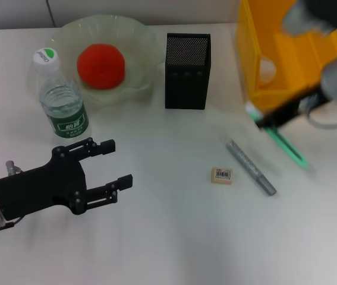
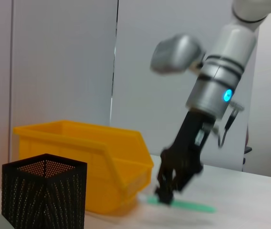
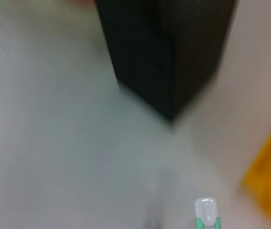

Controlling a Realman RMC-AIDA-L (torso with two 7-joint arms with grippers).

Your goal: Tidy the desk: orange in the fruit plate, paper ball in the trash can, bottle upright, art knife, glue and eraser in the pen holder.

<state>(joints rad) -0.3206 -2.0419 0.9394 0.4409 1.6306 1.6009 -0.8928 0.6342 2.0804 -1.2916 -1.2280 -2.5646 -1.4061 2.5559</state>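
Note:
My right gripper should lift the green stick (image 1: pixel 289 146) and turn it upright, with its white tip up, before lowering it into the pen holder (image 1: pixel 188 49), because the stick lies almost flat in the gripper.
My right gripper (image 1: pixel 270 122) is low over the table in front of the yellow trash can (image 1: pixel 287 59), shut on a slim green stick with a white tip (image 1: pixel 290 148). The left wrist view shows the right gripper (image 2: pixel 166 194) with the green stick (image 2: pixel 188 206) lying almost flat. The stick's white tip (image 3: pixel 206 212) shows in the right wrist view. A grey art knife (image 1: pixel 251 167) and an eraser (image 1: pixel 221 175) lie on the table. The black mesh pen holder (image 1: pixel 187 71) stands behind them. The orange (image 1: pixel 100 65) is in the fruit plate (image 1: pixel 138 35). The bottle (image 1: pixel 61 101) stands upright. My left gripper (image 1: pixel 116 163) is open and empty.
A white paper ball (image 1: pixel 266 68) lies inside the yellow trash can. The pen holder (image 2: pixel 43 195) and the trash can (image 2: pixel 97 162) also show in the left wrist view. The pen holder (image 3: pixel 168 52) fills the far part of the right wrist view.

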